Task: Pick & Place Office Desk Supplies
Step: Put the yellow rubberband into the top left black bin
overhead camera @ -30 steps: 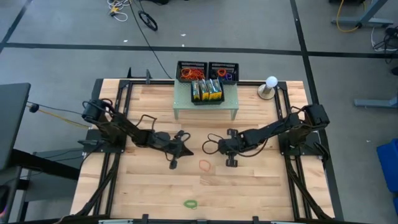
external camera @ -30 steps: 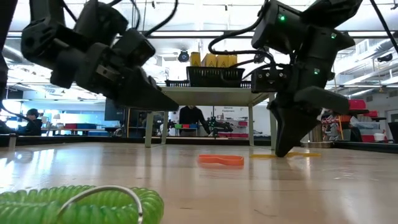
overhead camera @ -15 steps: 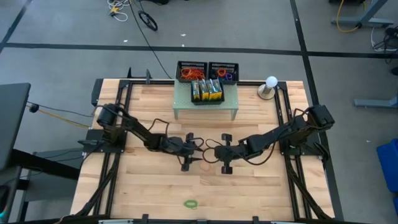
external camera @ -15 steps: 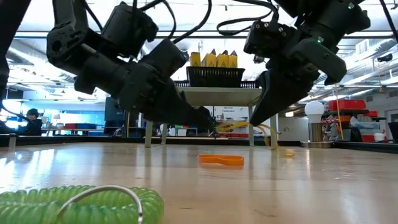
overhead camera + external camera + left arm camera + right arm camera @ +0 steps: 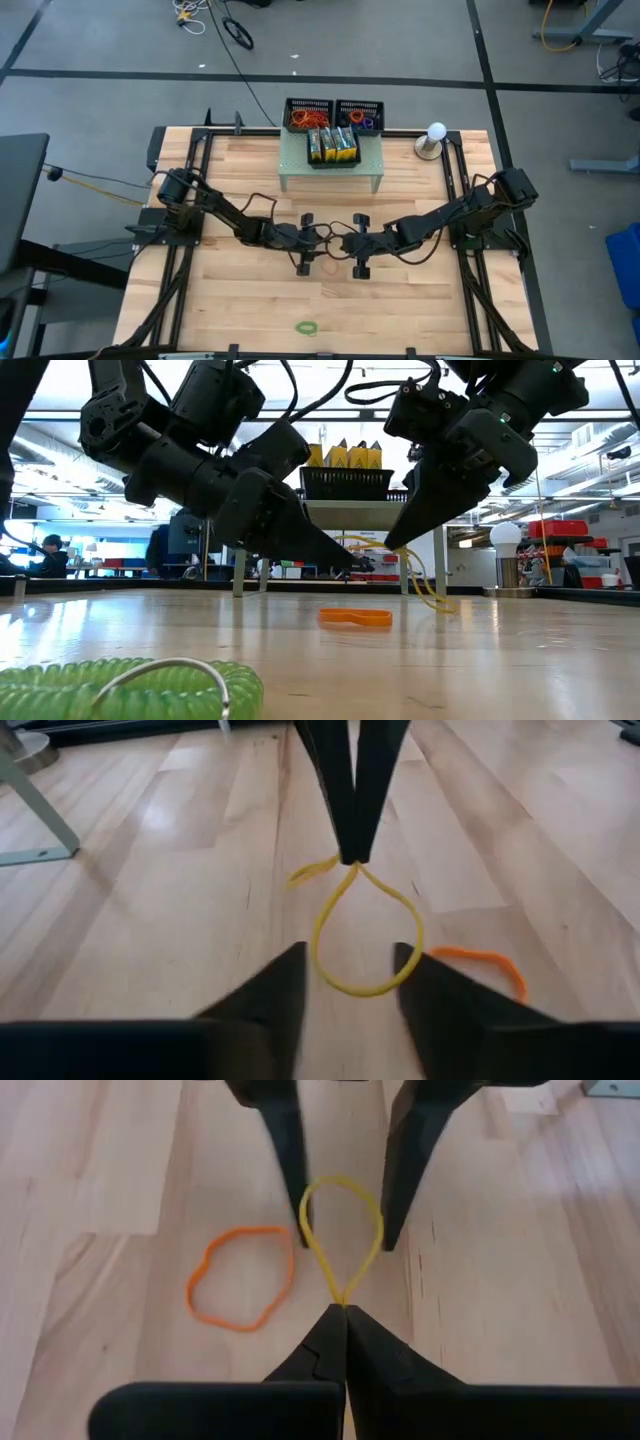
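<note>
My left gripper should take the band's loop (image 5: 342,1180) and bring it to the band's tray (image 5: 309,116), as my right gripper holds the yellow band farther from there.
My right gripper (image 5: 343,1318) is shut on a thin yellow rubber band (image 5: 340,1220) above the middle of the table. My left gripper (image 5: 355,982) faces it, open, with one finger on each side of the band's loop (image 5: 365,955). Whether those fingers touch the loop I cannot tell. In the high view the two grippers meet tip to tip, left (image 5: 310,245) and right (image 5: 350,245). An orange rubber band (image 5: 240,1280) lies flat on the wood below them. Yellow-and-green crayon boxes (image 5: 331,146) stand on the pale green riser (image 5: 345,172) at the far side. My right gripper pinches the yellow band between its two fingertips where the band's two strands run together (image 5: 341,1300). The fingers slant down from the table's right side. The loop sticks out beyond the tips toward my left gripper, and a slack part (image 5: 425,582) hangs below, clear of the table.
Two black mesh trays (image 5: 308,113) (image 5: 358,113) with coloured bands stand on the back of the riser. A white ball-shaped thing (image 5: 436,133) stands at the far right. A green coil (image 5: 306,327) lies near the table's front edge. Bare wood lies all around the grippers.
My right gripper has risen from the table with the yellow band and gone toward the table's middle; the band now hangs clear of the wood. My left gripper has gone toward the table's right, up to the right gripper, and its fingers now stand apart around the loop.
</note>
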You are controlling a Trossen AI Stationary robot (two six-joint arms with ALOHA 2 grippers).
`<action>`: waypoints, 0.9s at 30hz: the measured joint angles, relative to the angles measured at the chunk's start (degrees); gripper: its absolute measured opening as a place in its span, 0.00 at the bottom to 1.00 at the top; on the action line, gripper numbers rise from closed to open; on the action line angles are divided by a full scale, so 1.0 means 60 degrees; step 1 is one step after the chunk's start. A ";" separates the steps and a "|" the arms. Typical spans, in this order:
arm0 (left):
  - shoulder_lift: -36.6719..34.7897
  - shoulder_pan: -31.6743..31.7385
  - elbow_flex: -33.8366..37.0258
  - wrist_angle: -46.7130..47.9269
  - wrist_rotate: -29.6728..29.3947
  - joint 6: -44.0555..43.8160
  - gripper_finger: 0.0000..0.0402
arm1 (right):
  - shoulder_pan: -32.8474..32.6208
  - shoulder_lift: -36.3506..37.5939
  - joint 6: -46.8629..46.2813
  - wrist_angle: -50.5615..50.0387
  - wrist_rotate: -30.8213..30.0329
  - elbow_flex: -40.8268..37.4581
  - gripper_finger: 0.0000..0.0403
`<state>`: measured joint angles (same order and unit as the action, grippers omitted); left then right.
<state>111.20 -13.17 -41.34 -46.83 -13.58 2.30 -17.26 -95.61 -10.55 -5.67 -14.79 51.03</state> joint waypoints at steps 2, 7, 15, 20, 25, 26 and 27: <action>-0.0046 0.0003 0.0000 -0.0004 -0.0002 0.0012 0.28 | 0.0000 0.0000 0.0000 0.0064 0.0000 0.0000 0.01; -0.0479 0.0007 0.0011 0.0325 0.0056 -0.0081 0.03 | -0.0051 0.0000 0.0114 0.0259 -0.0002 0.0000 0.01; -0.2035 -0.0015 0.0010 0.2242 0.0043 -0.0404 0.01 | -0.0246 0.0000 -0.0168 0.0337 -0.0410 0.0000 0.19; -0.3649 -0.0004 0.0011 0.3958 -0.0578 -0.0466 0.01 | -0.0495 0.0007 -0.0177 0.0198 -0.0908 0.0000 0.35; -0.5899 0.0070 0.0011 0.5672 -0.1581 -0.0491 0.01 | -0.0701 0.0007 -0.0178 0.0010 -0.0995 0.0000 0.37; -0.6334 0.0174 0.0011 0.5885 -0.1853 -0.0480 0.01 | -0.0731 0.0007 -0.0182 0.0005 -0.0998 0.0000 0.35; -0.6789 0.0330 0.0011 0.6087 -0.2091 -0.0455 0.01 | -0.0754 0.0007 -0.0182 -0.0012 -0.0998 0.0000 0.32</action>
<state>70.46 -11.19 -41.28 -10.31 -26.13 -0.43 -21.78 -95.57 -11.64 -5.74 -20.78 51.03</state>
